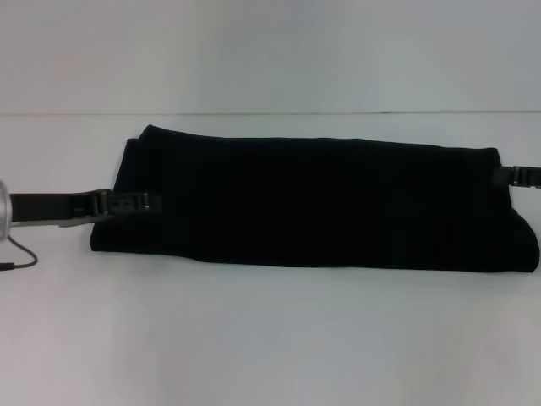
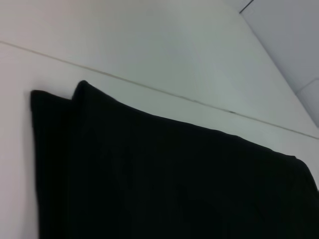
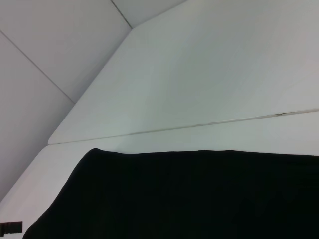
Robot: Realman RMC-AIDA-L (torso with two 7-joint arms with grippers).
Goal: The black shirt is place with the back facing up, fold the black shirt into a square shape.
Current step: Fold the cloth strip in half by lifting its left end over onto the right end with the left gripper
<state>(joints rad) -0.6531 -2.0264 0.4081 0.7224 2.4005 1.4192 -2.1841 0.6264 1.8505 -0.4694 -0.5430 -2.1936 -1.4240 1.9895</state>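
My left gripper is reaching too far in with its fingers over the black shirt's layers [image 1: 172, 203], so it should move back and grab the black shirt's near corner [image 1: 100, 244].
The black shirt [image 1: 321, 203] lies on the white table as a long folded band running left to right, with a second layer showing at its left end. My left gripper [image 1: 139, 203] reaches in from the left and sits at the shirt's left edge. At the shirt's far-right upper corner is my right gripper [image 1: 507, 176], mostly cut off by the frame edge. The left wrist view shows the shirt [image 2: 174, 179] and its layered left corner. The right wrist view shows the shirt [image 3: 189, 199] from the other end.
The white table [image 1: 270, 338] has bare surface in front of and behind the shirt. A seam line [image 1: 270, 114] crosses the table behind it. A thin cable [image 1: 21, 258] hangs below the left arm.
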